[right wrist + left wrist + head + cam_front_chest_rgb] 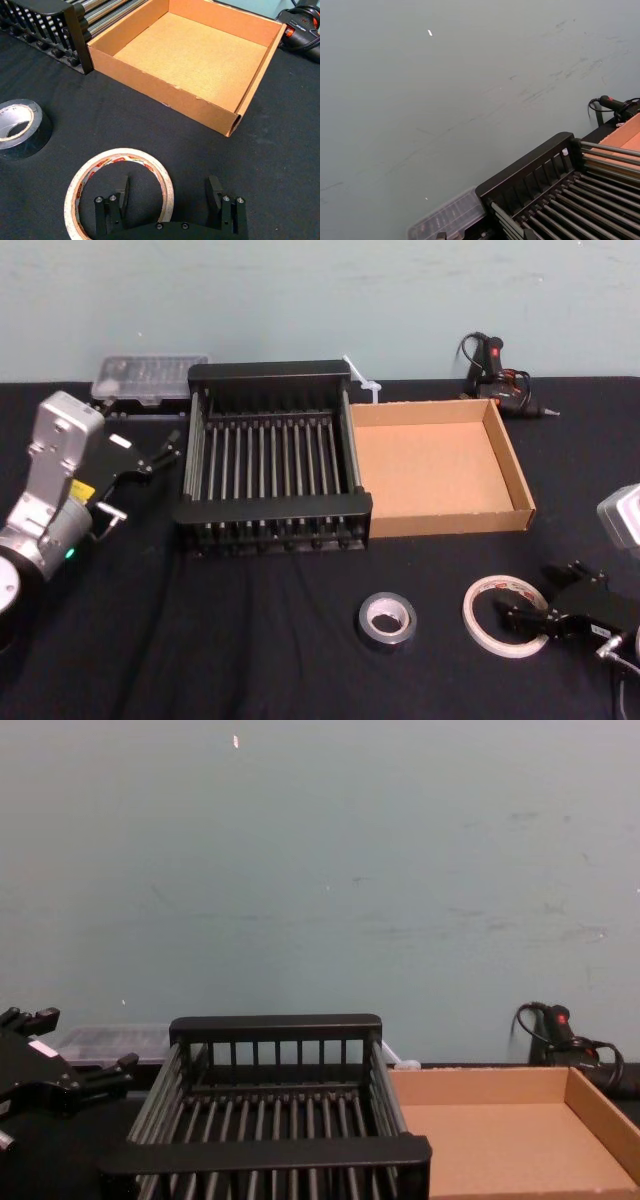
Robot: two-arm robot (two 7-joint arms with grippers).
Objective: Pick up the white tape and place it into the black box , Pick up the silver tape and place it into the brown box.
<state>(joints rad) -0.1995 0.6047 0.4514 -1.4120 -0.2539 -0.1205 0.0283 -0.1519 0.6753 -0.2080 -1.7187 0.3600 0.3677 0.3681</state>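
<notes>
The white tape (122, 155) will come to rest flat across the gaps (267, 1132) between the black box's rods when the robot drops it, because those gaps are far narrower than the ring.
The white tape (497, 586) lies flat on the black cloth at the front right, with red print on its inner wall (100, 162). My right gripper (535, 605) is open and low over the roll's right side. In the right wrist view one finger (122, 192) stands inside the ring and the other outside it. The silver tape (388, 639) lies flat just left of the white roll (30, 132). The black box (270, 508) sits mid-table, with the brown box (450, 522) against its right side; nothing lies in either. My left gripper (160, 452) hovers open beside the crate's left wall.
A clear plastic case (150, 378) lies behind the crate at the back left. At the table's back right corner lies a black glue gun (497, 375) with its cord. A small white object (362, 385) pokes out behind the crate.
</notes>
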